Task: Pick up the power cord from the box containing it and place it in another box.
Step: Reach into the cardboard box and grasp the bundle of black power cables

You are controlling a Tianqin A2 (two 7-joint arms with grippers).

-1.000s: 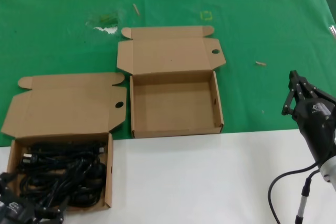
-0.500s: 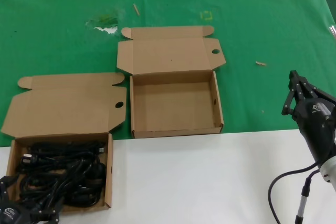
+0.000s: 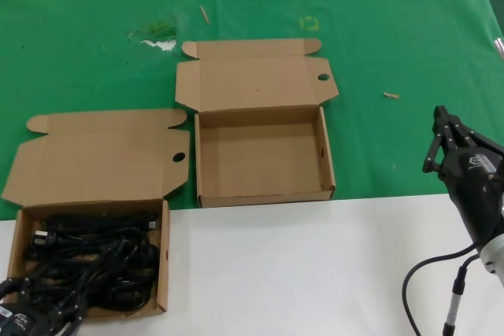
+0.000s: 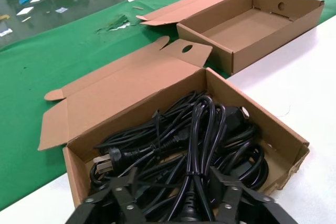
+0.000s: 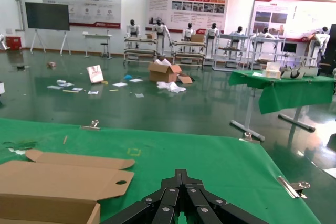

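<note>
A tie [image 4: 196, 173] holds the loops tightly together on top of the heap, so the power cord [image 4: 198, 141] will come loose as one bundle when I pick it up.
The box containing it [image 3: 164, 257] stands open at the near left, lid [image 3: 94, 163] folded back, full of a heap of black cables [image 3: 87, 265]. In the left wrist view one tied power cord bundle [image 4: 197, 145] runs down the middle of that heap inside the box [image 4: 262, 129]. My left gripper [image 4: 176, 192] is open just over the box's near end, a finger [image 4: 122, 190] on each side of that bundle; it shows at the bottom left in the head view [image 3: 31, 322]. Another box [image 3: 260, 155] stands open and empty at the middle, also in the left wrist view [image 4: 247, 24].
My right gripper [image 3: 441, 116] hangs shut and empty over the green cloth at the right, seen also in its wrist view [image 5: 181, 172]. Green cloth [image 3: 394, 37] covers the far half, white table [image 3: 315, 273] the near half. A black cable [image 3: 425, 273] loops by the right arm.
My left gripper has slid toward the lower edge of the head view, over the near end of the cable box. The boxes, cables and right arm have not moved.
</note>
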